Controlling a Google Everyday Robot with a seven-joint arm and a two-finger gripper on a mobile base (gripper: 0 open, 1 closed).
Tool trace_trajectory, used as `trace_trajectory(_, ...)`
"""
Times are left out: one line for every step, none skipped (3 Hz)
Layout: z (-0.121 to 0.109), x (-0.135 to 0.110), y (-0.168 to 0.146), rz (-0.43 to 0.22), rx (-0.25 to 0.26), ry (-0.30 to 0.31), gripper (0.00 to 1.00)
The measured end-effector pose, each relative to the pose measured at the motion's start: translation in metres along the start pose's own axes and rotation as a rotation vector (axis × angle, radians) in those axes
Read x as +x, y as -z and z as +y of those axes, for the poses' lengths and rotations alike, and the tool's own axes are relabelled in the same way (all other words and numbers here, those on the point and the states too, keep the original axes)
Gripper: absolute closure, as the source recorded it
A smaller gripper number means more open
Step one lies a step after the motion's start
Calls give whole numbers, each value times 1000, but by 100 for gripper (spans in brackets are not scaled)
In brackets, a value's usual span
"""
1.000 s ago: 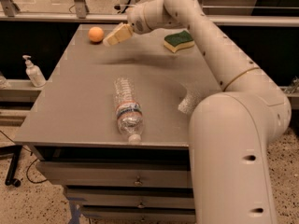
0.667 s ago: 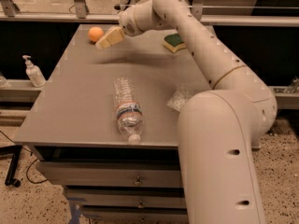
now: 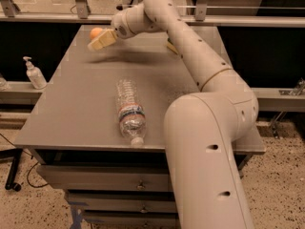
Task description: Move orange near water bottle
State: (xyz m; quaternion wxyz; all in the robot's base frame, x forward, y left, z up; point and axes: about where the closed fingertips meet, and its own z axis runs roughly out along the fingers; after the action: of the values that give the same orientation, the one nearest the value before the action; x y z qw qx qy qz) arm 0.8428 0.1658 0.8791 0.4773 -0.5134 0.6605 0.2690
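Observation:
The water bottle [image 3: 130,114] is lying loose on its rounded side [image 3: 127,95], so it will roll a little to the side when I lower the orange against it.
The orange [image 3: 96,32] sits at the far left of the grey table [image 3: 81,104], partly hidden behind my fingers. My gripper [image 3: 97,43] reaches over the far left of the table, its pale fingers just in front of and overlapping the orange. The water bottle [image 3: 129,110] lies on its side near the table's front edge, its white cap pointing to the front, well apart from the orange.
A white pump dispenser bottle [image 3: 33,74] stands on a ledge left of the table. My arm [image 3: 190,51] crosses the table's far right, hiding most of a sponge [image 3: 170,46]. A rail runs behind the table. Drawers sit below the tabletop.
My gripper has moved left toward the orange, from beside it to overlapping it. The arm now covers most of the sponge. The orange and the bottle have not moved.

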Motion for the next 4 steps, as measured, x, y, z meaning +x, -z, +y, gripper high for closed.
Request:
trace_trajectory(-6,5,-14,-14,-4,-44,0)
trace_trajectory(-8,8,-28,-14,-10,-74,0)
trace_trajectory(-8,8,-38,-6,-17,-86,18)
trace_trajectory(-9,10,-42,2,-19,-91,42)
